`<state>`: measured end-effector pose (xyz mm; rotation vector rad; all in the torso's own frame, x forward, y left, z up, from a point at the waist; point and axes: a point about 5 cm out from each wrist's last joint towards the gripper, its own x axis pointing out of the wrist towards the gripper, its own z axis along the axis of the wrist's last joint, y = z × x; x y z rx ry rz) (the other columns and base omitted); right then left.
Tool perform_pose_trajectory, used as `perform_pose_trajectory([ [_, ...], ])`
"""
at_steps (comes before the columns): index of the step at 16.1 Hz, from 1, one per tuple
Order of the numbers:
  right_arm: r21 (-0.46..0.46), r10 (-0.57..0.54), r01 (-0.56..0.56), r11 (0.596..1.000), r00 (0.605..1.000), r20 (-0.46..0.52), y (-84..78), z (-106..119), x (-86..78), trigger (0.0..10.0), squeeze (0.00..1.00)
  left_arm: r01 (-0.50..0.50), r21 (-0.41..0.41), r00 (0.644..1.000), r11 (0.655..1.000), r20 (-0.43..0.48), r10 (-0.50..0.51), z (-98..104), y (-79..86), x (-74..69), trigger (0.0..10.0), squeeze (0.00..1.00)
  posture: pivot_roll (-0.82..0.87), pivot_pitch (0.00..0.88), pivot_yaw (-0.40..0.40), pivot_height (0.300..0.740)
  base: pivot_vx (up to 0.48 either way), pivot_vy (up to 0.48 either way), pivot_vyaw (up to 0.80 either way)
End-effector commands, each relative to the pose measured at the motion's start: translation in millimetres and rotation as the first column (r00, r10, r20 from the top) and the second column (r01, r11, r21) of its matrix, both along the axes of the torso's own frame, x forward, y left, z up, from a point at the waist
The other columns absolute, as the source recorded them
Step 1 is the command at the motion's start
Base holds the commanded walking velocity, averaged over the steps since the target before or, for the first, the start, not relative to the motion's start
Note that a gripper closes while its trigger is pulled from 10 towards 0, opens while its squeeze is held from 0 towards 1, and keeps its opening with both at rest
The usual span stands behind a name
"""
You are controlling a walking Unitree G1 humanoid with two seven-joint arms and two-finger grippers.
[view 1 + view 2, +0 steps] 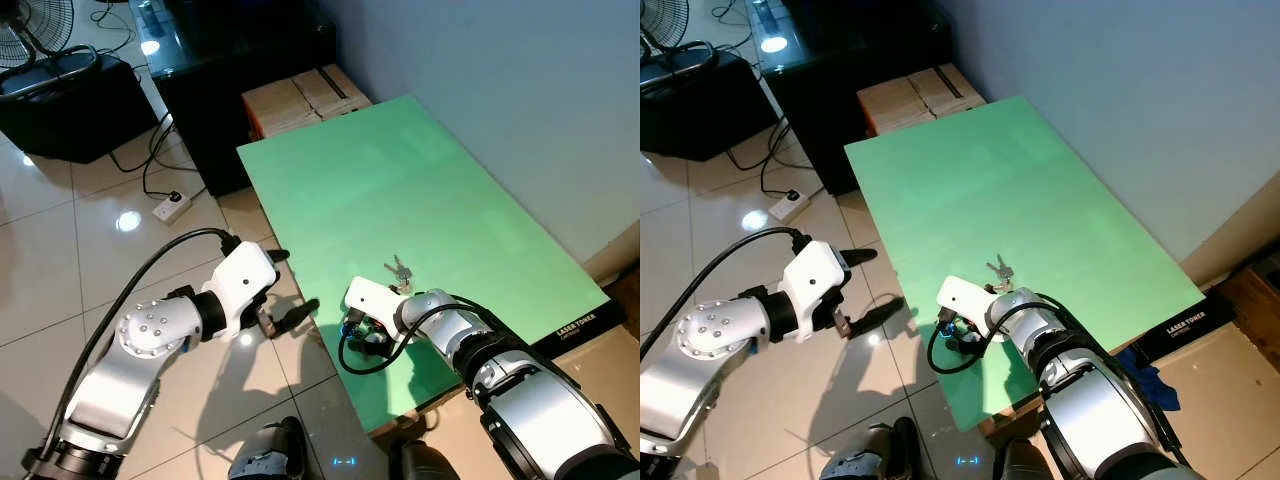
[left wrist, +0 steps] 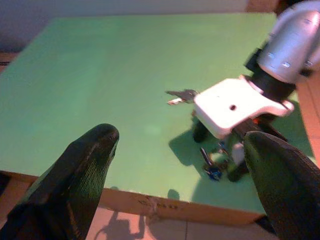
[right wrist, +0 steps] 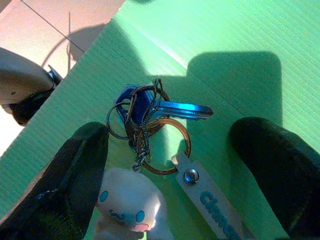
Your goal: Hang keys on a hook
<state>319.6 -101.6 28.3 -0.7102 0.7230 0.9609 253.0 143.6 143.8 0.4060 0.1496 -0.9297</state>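
Note:
The white cartoon charm (image 3: 131, 200) is joined to the metal rings by a thin chain (image 3: 142, 154), so the charm will hang down below my right gripper when I carry the keys.
A bunch of keys (image 3: 150, 112) lies on the green board (image 1: 400, 190) near its front left corner, with a blue key (image 3: 175, 108), metal rings, a white cartoon charm (image 3: 127, 200) and a lettered strap (image 3: 215, 200). My right gripper (image 1: 365, 335) hovers right over it, open, one finger on each side of the bunch. A second, silver set of keys (image 1: 398, 270) rests just beyond the right wrist. My left gripper (image 1: 292, 285) is open and empty over the floor, beside the board's left edge and pointing at the right gripper.
Cardboard boxes (image 1: 305, 98) sit at the board's far end beside a black cabinet (image 1: 240, 60). A power strip (image 1: 172, 207) with cables lies on the tiled floor to the left. A fan (image 1: 35, 25) and a black case (image 1: 70, 100) stand far left. A wall runs along the right.

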Motion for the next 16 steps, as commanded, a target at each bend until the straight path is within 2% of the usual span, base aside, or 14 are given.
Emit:
perform_pose_trajectory([
  [1,-0.018,0.005,-0.005,1.0,1.0,-0.007,-1.3,-3,-2.0,10.0,0.0,0.047,0.007,0.999,0.999,0.012,-0.047,5,-2.8,-2.1,10.0,0.0,0.02,0.202,0.083,0.74,0.0,0.0,0.0],
  [2,-0.023,0.01,-0.01,1.0,1.0,-0.007,-2.1,-3,-2.4,10.0,0.0,0.053,0.011,0.999,0.999,0.005,-0.054,5,-2.4,-2.8,10.0,0.0,0.02,0.203,0.082,0.74,0.0,0.0,0.0],
  [3,-0.036,0.024,-0.024,0.999,1.0,-0.007,-3.0,-4,-2.8,7.9,0.0,0.059,0.014,0.998,0.998,-0.002,-0.059,4,-2.3,-3.4,10.0,0.0,0.02,0.203,0.081,0.74,0.0,0.0,0.0],
  [4,-0.056,0.045,-0.045,0.997,0.999,-0.004,-4.0,-4,-3.2,5.3,0.0,0.061,0.016,0.998,0.998,-0.005,-0.061,4,-2.3,-3.7,10.0,0.0,0.01,0.204,0.08,0.74,0.0,0.0,0.0],
  [5,-0.062,0.051,-0.051,0.997,0.999,-0.005,-4.8,-5,-3.4,4.0,0.0,0.064,0.017,0.998,0.998,-0.007,-0.064,4,-2.2,-3.8,10.0,0.0,0.01,0.204,0.078,0.74,0.0,0.0,0.0],
  [7,-0.068,0.05,-0.05,0.996,0.999,-0.003,-6.4,-5,-3.4,0.9,0.0,0.068,0.017,0.998,0.998,-0.01,-0.068,3,-2.5,-3.6,10.0,0.0,0.01,0.203,0.077,0.74,0.0,0.0,0.0],
  [8,-0.071,0.05,-0.05,0.996,0.999,-0.001,-7.5,-5,-3.2,0.0,0.0,0.069,0.017,0.998,0.997,-0.009,-0.069,3,-2.8,-3.2,10.0,0.0,0.01,0.203,0.077,0.74,0.0,0.0,0.0],
  [16,-0.079,0.045,-0.046,0.996,0.999,-0.009,-13.3,-6,-4.0,0.0,0.0,0.084,0.015,0.996,0.996,-0.01,-0.084,2,-8.4,-4.0,10.0,0.0,0.0,0.205,0.063,0.74,0.0,0.0,0.0],
])
